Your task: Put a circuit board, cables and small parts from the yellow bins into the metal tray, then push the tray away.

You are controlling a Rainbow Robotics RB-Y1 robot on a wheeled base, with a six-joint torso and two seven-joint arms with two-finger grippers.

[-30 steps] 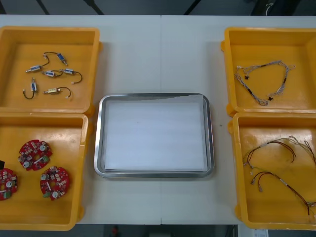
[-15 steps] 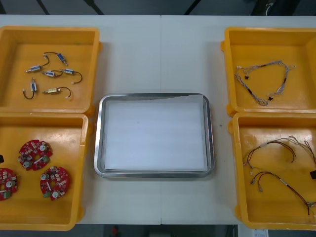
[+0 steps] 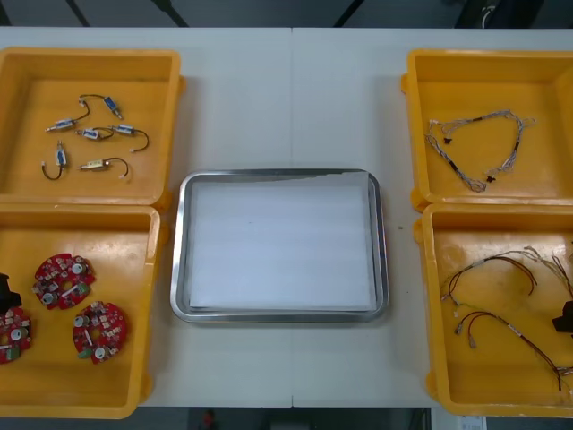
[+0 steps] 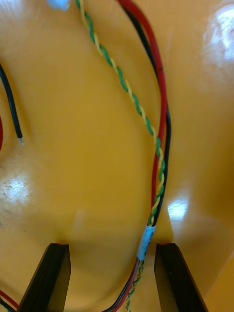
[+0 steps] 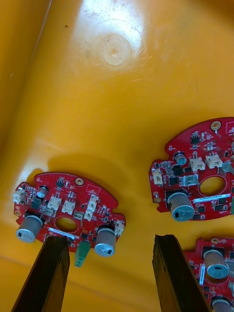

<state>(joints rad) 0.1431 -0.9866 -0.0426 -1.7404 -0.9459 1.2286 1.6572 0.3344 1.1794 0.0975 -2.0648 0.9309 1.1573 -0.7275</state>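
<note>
I expect the bundle [image 4: 160, 171] to rise as one with spreading ends when I lift it, as a white sleeve [image 4: 146, 242] gathers the wires, which separate past it.
Three round red circuit boards lie in the near left yellow bin [image 3: 134, 269]; one board [image 5: 68, 217] sits just ahead of my left gripper [image 5: 108, 239], another [image 5: 195, 170] beyond its other finger. The left gripper [image 3: 4, 291] is open, low over that bin's outer edge. My right gripper [image 3: 564, 315] hangs open in the near right bin [image 3: 430, 305]. Between the fingers of the right gripper [image 4: 113, 246] and close to one of them runs a bundle of red, black and twisted green-yellow wires [image 4: 156, 161]. The metal tray [image 3: 179, 251], white inside, holds nothing.
The far left bin [image 3: 170, 107] holds several small metal parts [image 3: 89, 134] with short leads. A twisted blue and white cable [image 3: 474, 148] lies in the far right bin [image 3: 412, 116]. More red and black cables [image 3: 492, 269] spread across the near right bin.
Both grippers have edged further in from the sides over the near bins, the right one appearing within the last second. Nothing in the bins or tray has moved.
</note>
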